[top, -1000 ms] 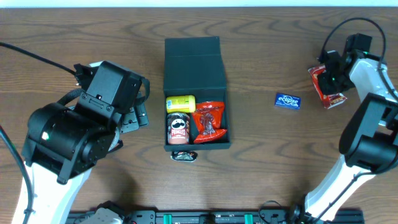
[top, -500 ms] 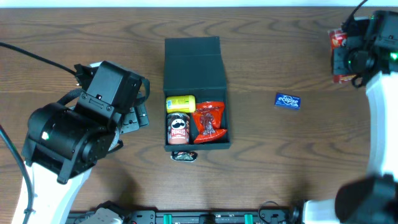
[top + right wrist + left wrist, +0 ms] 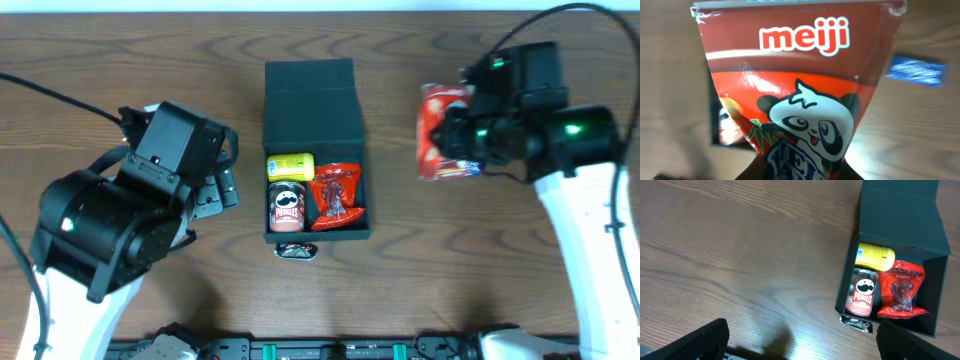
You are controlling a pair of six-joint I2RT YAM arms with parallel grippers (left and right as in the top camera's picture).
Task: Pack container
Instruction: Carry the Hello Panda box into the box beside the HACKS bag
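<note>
The robot's right gripper keeps carrying the panda snack box until it is over the red bag [image 3: 335, 196], because the panda snack box's long side [image 3: 429, 130] is in line with the container's side.
The container [image 3: 310, 100] is a dark square box in the table's middle, its lid open flat at the back; it also shows in the left wrist view [image 3: 900, 210]. In it lie a yellow pack [image 3: 290, 165], a Pringles can [image 3: 286, 207] and a red bag [image 3: 337, 195]. My right gripper [image 3: 795, 172] is shut on a red Meiji panda snack carton [image 3: 440, 130], held in the air to the right of the box; the carton fills the right wrist view [image 3: 800, 85]. My left gripper [image 3: 800, 345] is open and empty, left of the box.
A small dark wrapper [image 3: 296, 251] lies on the table against the box's front wall. A blue gum pack [image 3: 917, 71] lies on the table under the held carton's right side. My left arm [image 3: 120, 220] takes up the table's left part.
My right arm has swung from the far right edge leftward with the red Meiji carton, toward the box. The left arm and the box contents have not moved.
</note>
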